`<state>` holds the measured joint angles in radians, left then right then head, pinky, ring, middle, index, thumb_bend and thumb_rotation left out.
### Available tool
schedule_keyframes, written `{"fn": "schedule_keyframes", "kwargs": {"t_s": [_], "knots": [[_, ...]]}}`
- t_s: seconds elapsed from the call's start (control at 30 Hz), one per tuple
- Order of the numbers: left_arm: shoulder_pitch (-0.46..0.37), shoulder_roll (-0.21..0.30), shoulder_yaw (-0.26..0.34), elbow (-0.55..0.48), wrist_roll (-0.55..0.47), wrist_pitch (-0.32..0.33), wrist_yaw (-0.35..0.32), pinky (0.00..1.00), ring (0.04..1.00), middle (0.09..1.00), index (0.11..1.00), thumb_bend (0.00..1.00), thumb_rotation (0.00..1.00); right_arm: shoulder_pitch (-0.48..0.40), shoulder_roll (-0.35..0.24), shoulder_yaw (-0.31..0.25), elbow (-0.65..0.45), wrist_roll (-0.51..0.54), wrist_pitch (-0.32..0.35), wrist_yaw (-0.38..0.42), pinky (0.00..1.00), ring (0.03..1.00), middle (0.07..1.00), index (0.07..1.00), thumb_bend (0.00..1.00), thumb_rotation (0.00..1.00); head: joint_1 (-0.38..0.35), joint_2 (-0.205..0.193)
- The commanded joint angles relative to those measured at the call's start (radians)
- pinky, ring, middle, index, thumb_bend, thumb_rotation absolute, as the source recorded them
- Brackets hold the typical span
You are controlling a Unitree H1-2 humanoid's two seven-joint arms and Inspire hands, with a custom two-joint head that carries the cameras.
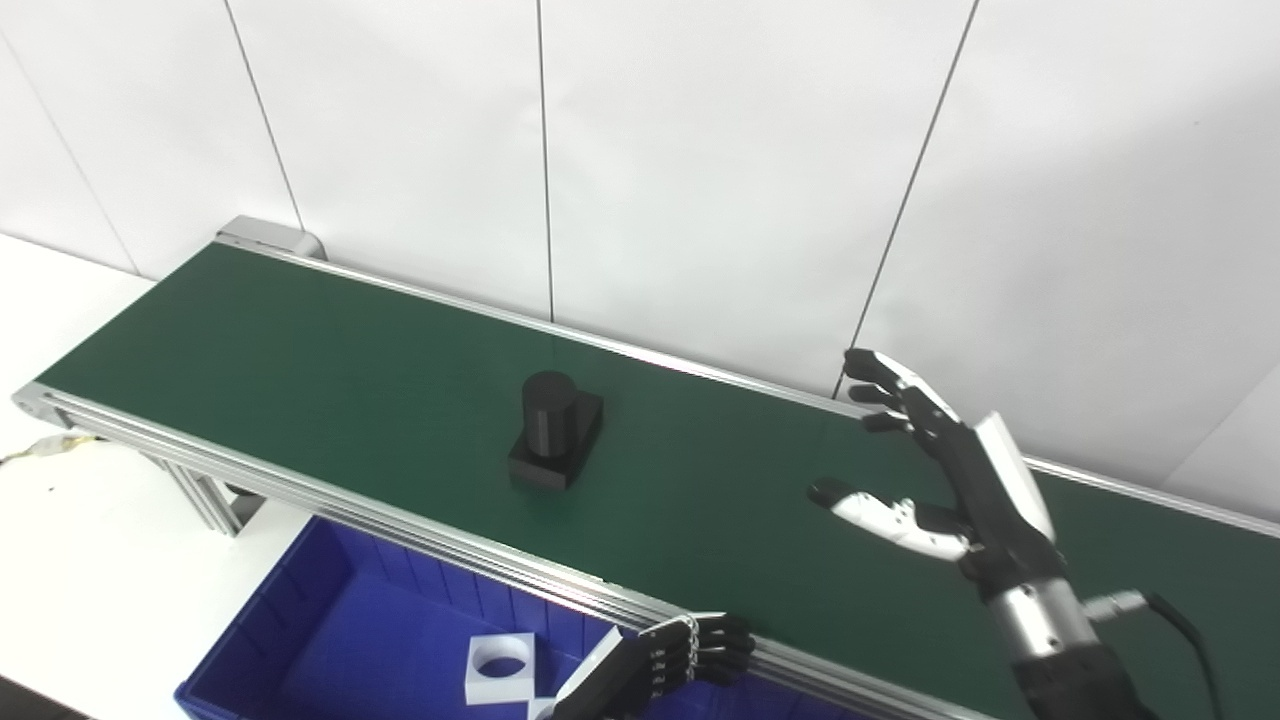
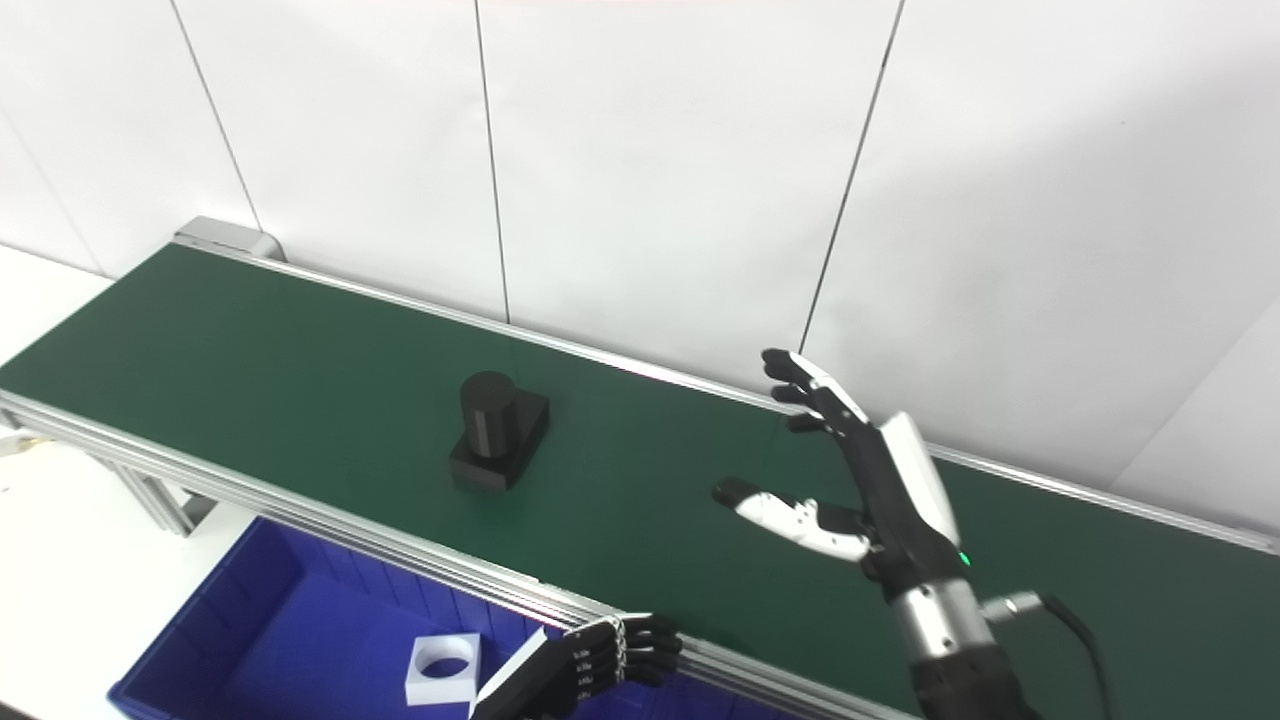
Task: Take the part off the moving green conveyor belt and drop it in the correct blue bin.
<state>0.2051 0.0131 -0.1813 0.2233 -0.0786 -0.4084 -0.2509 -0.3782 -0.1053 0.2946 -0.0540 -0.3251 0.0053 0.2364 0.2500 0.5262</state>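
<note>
My gripper will bring the base (image 1: 543, 470) up too when it lifts the cylinder, because the black cylinder sits flush (image 1: 549, 450) on its matching rectangular base.
A black part (image 1: 555, 430), a short cylinder standing on a square base, sits on the green conveyor belt (image 1: 300, 350) near its middle. My right hand (image 1: 935, 470) hovers over the belt to the right of the part, well apart from it, open with fingers and thumb spread and nothing held. My left hand (image 1: 665, 665) is low at the belt's near rail, above the blue bin (image 1: 300, 640), open and holding nothing. A white square part with a round hole (image 1: 500, 665) lies inside the bin.
The belt's aluminium rail (image 1: 350, 505) runs along the near side, with a support leg (image 1: 205, 500) at left. A white panelled wall (image 1: 700, 150) stands close behind the belt. A white tabletop (image 1: 80, 560) lies at left beside the bin.
</note>
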Motion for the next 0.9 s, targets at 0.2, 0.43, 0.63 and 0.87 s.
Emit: {"fn": "schedule_keyframes", "kwargs": {"t_s": [0.2, 0.43, 0.63, 0.87], "knots": [[-0.002, -0.006, -0.010, -0.036, -0.001, -0.033, -0.003, 0.74, 0.769, 0.795, 0.792, 0.98, 0.21, -0.110, 0.068, 0.035, 0.139, -0.050, -0.023, -0.033, 0.72, 0.847, 0.860, 0.870, 0.80, 0.54, 0.001, 0.015], [0.006, -0.014, -0.019, -0.051, 0.004, -0.025, 0.003, 0.75, 0.771, 0.793, 0.793, 0.98, 0.20, -0.169, 0.108, 0.074, 0.266, -0.093, -0.052, -0.060, 0.76, 0.844, 0.856, 0.864, 0.82, 0.51, 0.010, 0.025], [0.010, -0.022, -0.023, -0.057, 0.012, -0.020, 0.009, 0.75, 0.769, 0.788, 0.791, 0.98, 0.19, -0.218, 0.150, 0.090, 0.371, -0.097, -0.057, -0.079, 0.80, 0.866, 0.861, 0.865, 0.82, 0.50, 0.017, 0.029], [0.008, -0.032, -0.028, -0.054, 0.021, -0.025, 0.014, 0.74, 0.766, 0.790, 0.793, 0.98, 0.20, -0.276, 0.188, 0.103, 0.498, -0.110, -0.073, -0.110, 0.80, 0.864, 0.848, 0.860, 0.83, 0.50, 0.023, 0.032]]}}
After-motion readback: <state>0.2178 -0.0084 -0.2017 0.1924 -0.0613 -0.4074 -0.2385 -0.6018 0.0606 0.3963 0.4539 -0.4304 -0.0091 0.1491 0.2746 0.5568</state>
